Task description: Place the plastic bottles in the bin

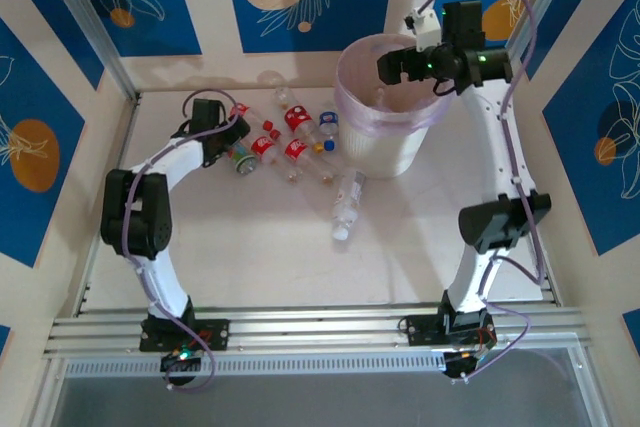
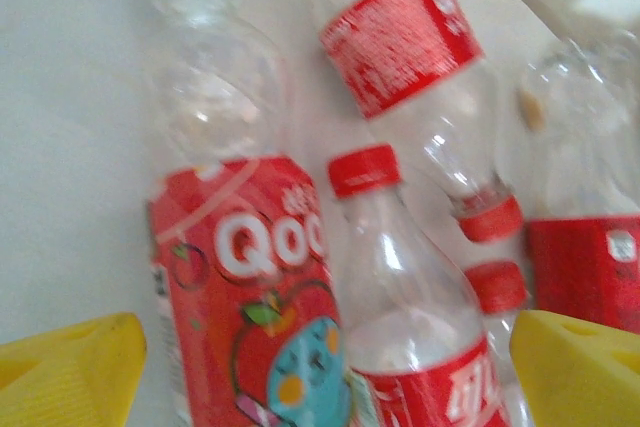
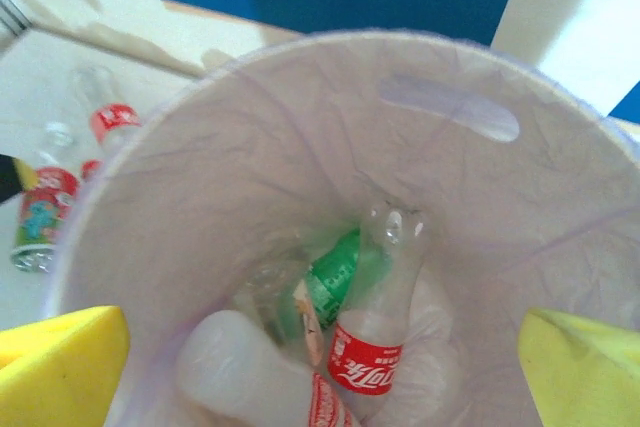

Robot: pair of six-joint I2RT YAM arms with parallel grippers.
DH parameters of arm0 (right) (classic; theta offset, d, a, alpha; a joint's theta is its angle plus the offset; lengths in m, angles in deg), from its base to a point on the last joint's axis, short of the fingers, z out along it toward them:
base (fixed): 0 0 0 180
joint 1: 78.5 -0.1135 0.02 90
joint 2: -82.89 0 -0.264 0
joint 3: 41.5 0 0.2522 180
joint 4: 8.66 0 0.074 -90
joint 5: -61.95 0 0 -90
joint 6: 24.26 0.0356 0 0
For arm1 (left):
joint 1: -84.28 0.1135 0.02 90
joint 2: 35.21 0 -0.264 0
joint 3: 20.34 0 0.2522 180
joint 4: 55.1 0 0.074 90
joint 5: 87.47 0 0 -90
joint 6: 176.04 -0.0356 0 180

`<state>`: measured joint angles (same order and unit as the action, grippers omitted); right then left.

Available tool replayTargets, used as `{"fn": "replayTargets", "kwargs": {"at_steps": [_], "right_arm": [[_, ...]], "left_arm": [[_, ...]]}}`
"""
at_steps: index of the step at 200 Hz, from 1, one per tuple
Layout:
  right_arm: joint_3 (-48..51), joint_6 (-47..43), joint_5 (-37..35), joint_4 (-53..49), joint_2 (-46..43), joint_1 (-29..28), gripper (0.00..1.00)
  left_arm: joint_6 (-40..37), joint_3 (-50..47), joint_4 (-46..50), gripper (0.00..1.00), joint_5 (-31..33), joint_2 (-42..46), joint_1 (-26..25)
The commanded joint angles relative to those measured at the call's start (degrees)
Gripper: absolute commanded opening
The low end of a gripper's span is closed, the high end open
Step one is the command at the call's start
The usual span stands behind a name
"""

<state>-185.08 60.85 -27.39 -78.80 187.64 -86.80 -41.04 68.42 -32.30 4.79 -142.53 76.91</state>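
My gripper will lift the Qoo bottle and it will come free alone, because the Qoo bottle's clear shoulder (image 2: pixel 215 92) lies uncovered at the edge of the cluster.
Several plastic bottles (image 1: pixel 285 137) with red labels and caps lie in a cluster on the table, left of the bin (image 1: pixel 390 142). My left gripper (image 1: pixel 228 139) hovers at the cluster's left end, open. Its yellow fingers (image 2: pixel 70 372) straddle a red Qoo-labelled bottle (image 2: pixel 250 287) and a red-capped bottle (image 2: pixel 400 297) without touching them. A clear white-capped bottle (image 1: pixel 348 203) lies apart in front of the bin. My right gripper (image 1: pixel 388 69) hangs open over the bin's mouth, empty. Inside the lilac-lined bin (image 3: pixel 250 147) lie a red-labelled bottle (image 3: pixel 375 347), a green one (image 3: pixel 335 277) and another (image 3: pixel 240 377).
White and blue patterned walls enclose the table on three sides. An aluminium rail (image 1: pixel 320 329) runs along the near edge by the arm bases. Open tabletop (image 1: pixel 260 257) lies between the arms in front of the bottles.
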Motion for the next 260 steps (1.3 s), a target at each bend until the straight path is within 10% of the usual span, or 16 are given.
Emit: {"fn": "replayTargets", "kwargs": {"at_steps": [1,96,260], "right_arm": [[4.7,2.8,2.6,-2.2,-8.1,-1.1,1.00],[28.8,8.4,-1.0,-2.7,-27.3,-5.8,0.99],[35.4,10.2,-0.7,-3.8,-33.0,-6.7,0.98]], "left_arm": [[1.9,2.9,1.1,0.91,5.4,-3.4,1.1],[6.3,10.2,2.7,0.75,10.0,-12.8,1.6],[8.3,7.5,1.3,0.62,7.2,-11.4,1.7]]}}
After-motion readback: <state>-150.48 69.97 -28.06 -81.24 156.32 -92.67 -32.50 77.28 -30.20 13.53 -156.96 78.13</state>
